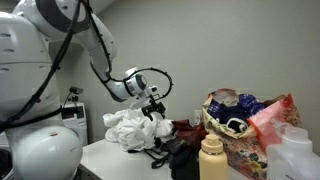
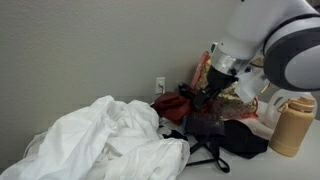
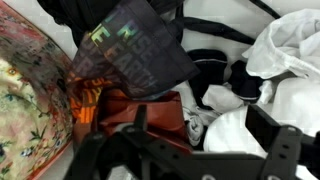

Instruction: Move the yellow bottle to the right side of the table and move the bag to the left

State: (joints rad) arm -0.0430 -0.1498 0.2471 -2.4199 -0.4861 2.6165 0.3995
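The dark printed cloth (image 3: 133,45) is lying uncovered on top of the orange-red bag. My gripper keeps moving its open fingers down until they get to the cloth's edge (image 3: 182,70), and then close.
The yellow bottle (image 1: 212,160) with a cream cap stands at the table's near edge, and shows in both exterior views (image 2: 288,126). My gripper (image 1: 153,102) hangs open over the clutter beside the white cloth pile, a little above it (image 2: 214,88). In the wrist view my gripper (image 3: 202,122) has its fingers spread, holding nothing. The orange-red bag (image 3: 160,114) with black parts lies just under the left finger, partly covered by a dark printed cloth (image 3: 130,50). A red patch (image 2: 172,103) in an exterior view may be the same bag. The table (image 1: 100,155) is light grey-white.
A large floral bag (image 1: 245,125) with pink lining stands behind the bottle and at the left of the wrist view (image 3: 25,115). A big white cloth pile (image 2: 110,140) lies beside the gripper. Black straps and dark clothes (image 1: 185,152) lie between. A translucent container stands at the far right.
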